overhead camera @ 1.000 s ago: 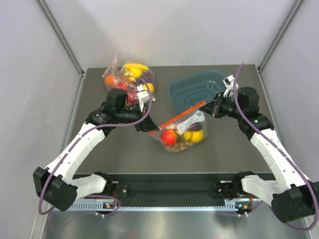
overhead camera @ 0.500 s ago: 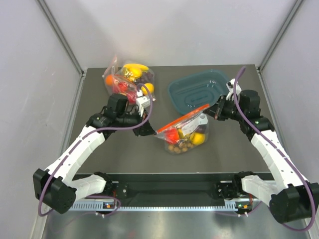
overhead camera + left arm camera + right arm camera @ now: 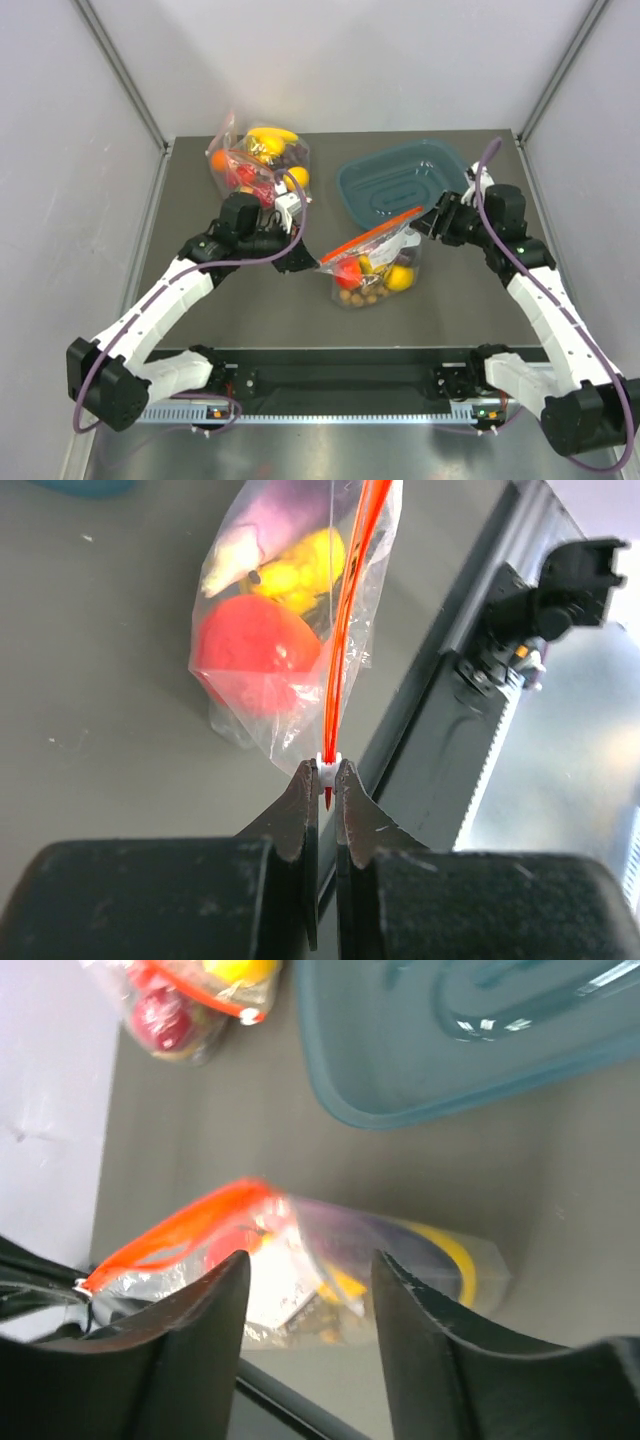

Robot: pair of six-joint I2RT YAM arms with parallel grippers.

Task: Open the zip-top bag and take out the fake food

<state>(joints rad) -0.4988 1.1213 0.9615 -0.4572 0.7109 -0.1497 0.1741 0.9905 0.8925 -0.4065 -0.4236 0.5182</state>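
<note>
The white piece [image 3: 321,266] is at the end of the zip, so the robot's left gripper should ease back toward the bag and the right gripper should take hold of the zip's edge [image 3: 411,214].
The zip-top bag [image 3: 375,265] sits mid-table, its red-orange zip strip [image 3: 375,233] raised on a slant. Through the clear plastic I see fake food: a red tomato [image 3: 348,272], a yellow lemon [image 3: 400,276] and a brown cluster [image 3: 360,292]. My left gripper [image 3: 312,262] is shut on the white piece at the strip's left end [image 3: 330,760]. In the left wrist view the bag [image 3: 270,660] hangs ahead of the jaws. My right gripper [image 3: 428,218] stands open just off the bag's right end. In the right wrist view its jaws [image 3: 310,1260] frame the blurred bag [image 3: 400,1250] without touching it.
A teal tray [image 3: 395,180] lies at the back right, just behind the right gripper. A second clear bag [image 3: 258,155] with a banana and an orange sits at the back left. The black rail [image 3: 350,380] runs along the near edge.
My right gripper has opened and let go of the bag's right end, drawing back slightly. The left gripper still holds the strip's end and has moved a little down.
</note>
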